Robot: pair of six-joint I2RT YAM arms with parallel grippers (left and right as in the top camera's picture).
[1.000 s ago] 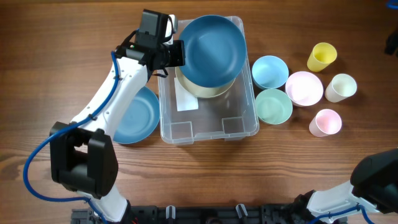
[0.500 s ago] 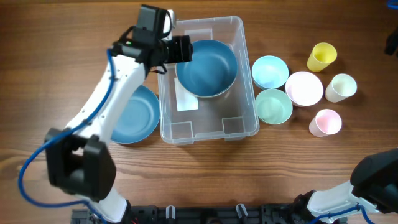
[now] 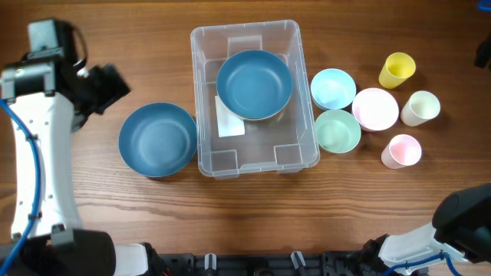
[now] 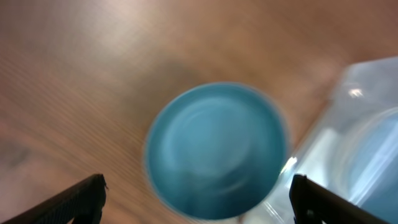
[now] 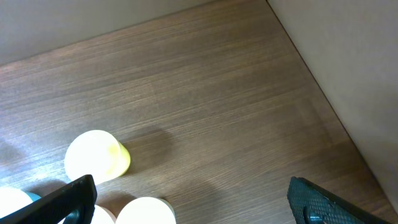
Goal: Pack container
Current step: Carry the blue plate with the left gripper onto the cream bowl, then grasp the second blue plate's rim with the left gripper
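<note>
My left gripper should keep moving down toward the table bowl's rim (image 3: 121, 141) opposite the bin until the open fingers are on both sides of that rim (image 3: 123, 147), then close, because the bowl's rim is clear there.
The container (image 3: 257, 156) is a clear rectangular bin in the middle of the table, with a white label on its base. Inside it, towards the far end, sits a dark blue bowl (image 3: 254, 84). A second dark blue bowl (image 3: 157, 139) rests on the table just left of the bin. My left gripper (image 3: 110, 83) hangs open to the far left of the bin and holds nothing. In the left wrist view, blurred, that gripper (image 4: 198, 190) is above the table bowl (image 4: 217, 149), with the container's corner (image 4: 367, 118) at the right. My right gripper (image 5: 189, 190) is open over bare wood.
Right of the bin stand a light blue bowl (image 3: 333, 88), a green bowl (image 3: 337, 130), a pink bowl (image 3: 375, 108), a yellow cup (image 3: 397, 70), a white cup (image 3: 420, 107) and a pink cup (image 3: 402, 150). The right wrist view shows the yellow cup (image 5: 96, 155) and the table's far edge.
My left gripper has opened and let go of the blue bowl, which now sits in the container. The left arm has swung away to the left, uncovering the bowl on the table.
</note>
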